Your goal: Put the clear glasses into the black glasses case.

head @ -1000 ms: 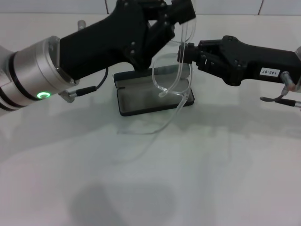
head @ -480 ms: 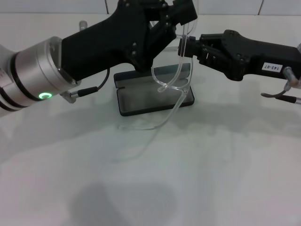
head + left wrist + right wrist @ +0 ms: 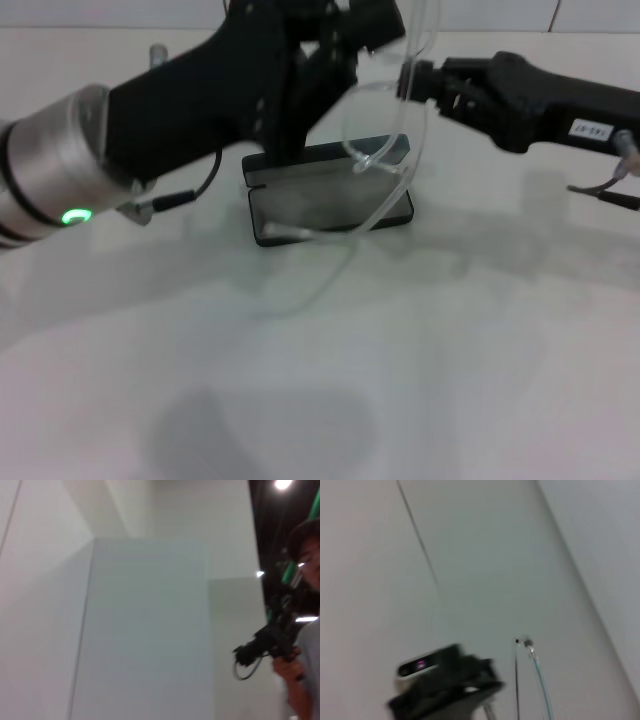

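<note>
One clear temple arm is poking out over the black glasses case. My right gripper needs to raise the clear glasses (image 3: pixel 385 164) while my left gripper folds that arm in.
The clear glasses (image 3: pixel 385 125) hang in the air above the black glasses case (image 3: pixel 300 205), which lies open on the white table with its grey lining showing. My left gripper (image 3: pixel 385 25) reaches in from the left and is beside the glasses, not holding them. My right gripper (image 3: pixel 408 80) comes from the right and is shut on the edge of the lens. One clear temple arm trails down and left over the case. In the right wrist view a hinge and thin temple of the glasses (image 3: pixel 537 672) show beside a black arm part (image 3: pixel 445 687).
The white table (image 3: pixel 400 380) spreads wide in front of the case. A white wall runs behind the case. The left wrist view looks up at white walls and a person (image 3: pixel 302 645) holding a black device.
My right gripper has risen with the glasses. The right gripper moved up and right. The glasses tilted, and the trailing temple arm moved back over the case.
</note>
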### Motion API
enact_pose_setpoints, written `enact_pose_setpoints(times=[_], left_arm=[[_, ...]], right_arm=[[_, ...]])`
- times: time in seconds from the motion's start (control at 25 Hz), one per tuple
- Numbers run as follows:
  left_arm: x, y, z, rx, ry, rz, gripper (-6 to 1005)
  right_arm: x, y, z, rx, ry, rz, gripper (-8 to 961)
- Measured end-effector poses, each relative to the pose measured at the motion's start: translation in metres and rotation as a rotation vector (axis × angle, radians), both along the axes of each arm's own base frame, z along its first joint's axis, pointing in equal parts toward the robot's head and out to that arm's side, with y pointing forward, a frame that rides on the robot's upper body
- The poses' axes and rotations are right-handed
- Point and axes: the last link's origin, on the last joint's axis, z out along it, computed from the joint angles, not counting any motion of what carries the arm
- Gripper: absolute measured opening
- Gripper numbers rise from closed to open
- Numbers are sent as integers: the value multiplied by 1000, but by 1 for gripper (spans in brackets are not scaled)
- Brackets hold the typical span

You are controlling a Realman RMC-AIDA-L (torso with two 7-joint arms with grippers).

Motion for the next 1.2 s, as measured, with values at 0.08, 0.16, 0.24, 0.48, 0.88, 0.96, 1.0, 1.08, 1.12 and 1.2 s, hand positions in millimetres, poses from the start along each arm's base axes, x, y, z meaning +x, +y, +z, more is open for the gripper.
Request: enact_pose_setpoints(times=[0.08, 0.16, 0.24, 0.48, 0.88, 0.96, 1.0, 1.08, 1.12, 1.2], left_arm=[[0, -10, 1, 0, -8, -63, 37], [-3, -19, 4, 16, -22, -100, 37], [-4, -24, 7, 25, -32, -112, 37], [-6, -37, 9, 7, -38, -149, 37], [0, -28, -9, -69, -8, -150, 37], [0, -25, -11, -74, -5, -135, 37], [0, -24, -12, -75, -3, -125, 37], [-1, -20, -12, -79, 6, -98, 38], [-1, -18, -13, -81, 11, -89, 38], [-1, -17, -13, -86, 16, -79, 38]], right_arm=[[4, 2, 4, 9, 19, -29, 57], [8, 3, 8, 22, 38, -58, 58], [13, 5, 13, 47, 63, -96, 58], [31, 5, 40, 139, 224, -207, 57], [-6, 1, 35, 64, 285, -40, 57], [-14, 0, 26, 28, 259, -4, 57], [-18, -1, 22, 15, 248, 10, 57], [-22, -2, 16, -5, 226, 32, 57], [-23, -3, 14, -12, 217, 38, 57], [-24, -3, 11, -18, 203, 41, 57]])
